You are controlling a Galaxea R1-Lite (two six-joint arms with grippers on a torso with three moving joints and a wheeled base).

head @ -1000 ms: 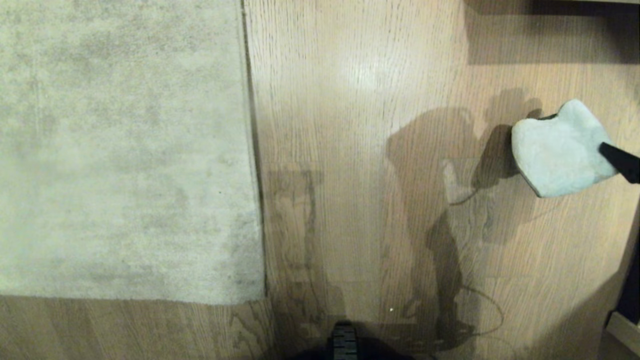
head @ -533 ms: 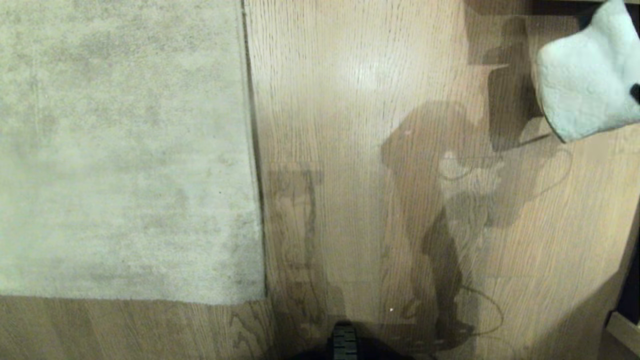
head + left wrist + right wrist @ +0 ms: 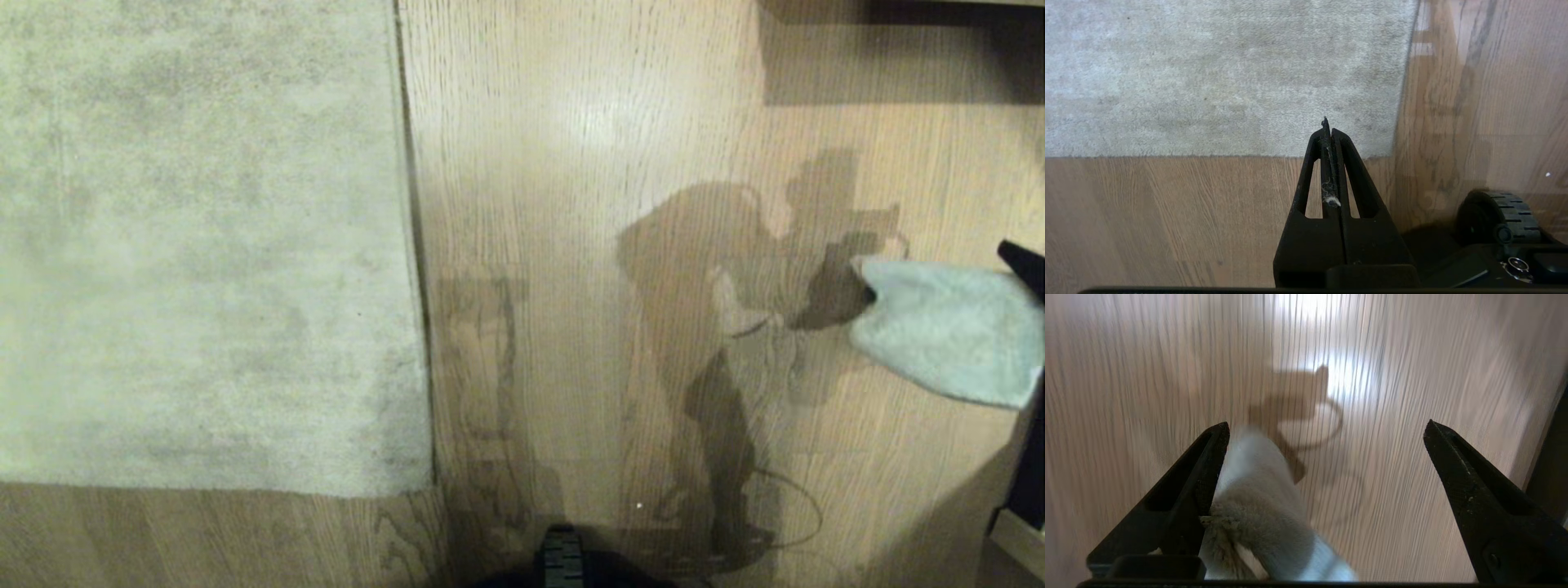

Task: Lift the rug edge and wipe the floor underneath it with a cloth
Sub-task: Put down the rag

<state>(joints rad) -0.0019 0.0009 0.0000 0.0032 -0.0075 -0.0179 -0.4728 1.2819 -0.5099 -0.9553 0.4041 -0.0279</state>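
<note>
The cloth sticks to only one finger of my open right gripper, so next I should swing the gripper about to shake the cloth (image 3: 948, 331) off, as it still has to be put down.
The rug (image 3: 204, 245) lies flat on the left, its edge (image 3: 414, 245) straight and its corner (image 3: 429, 488) down on the floor (image 3: 571, 163). At the right border the pale blue-white cloth (image 3: 947, 339) hangs above the wood planks, clinging to one black finger (image 3: 1024, 263) of my right gripper. The right wrist view shows that gripper (image 3: 1327, 424) open wide, with the cloth (image 3: 1261, 514) draped against only one finger (image 3: 1200, 477). My left gripper (image 3: 1328, 124) is shut, with a bit of lint between its fingers, and hovers near the rug corner (image 3: 1392, 153).
Dark furniture and its shadow (image 3: 898, 49) line the far right. A dark object (image 3: 1030, 474) stands at the right border. My base wheel (image 3: 1498, 216) sits close to the rug corner. Arm shadows fall on the planks (image 3: 718, 327).
The cloth swung up to the far right corner of the head view, then dropped back lower at the right border, flatter than before. The rug and left arm stayed still.
</note>
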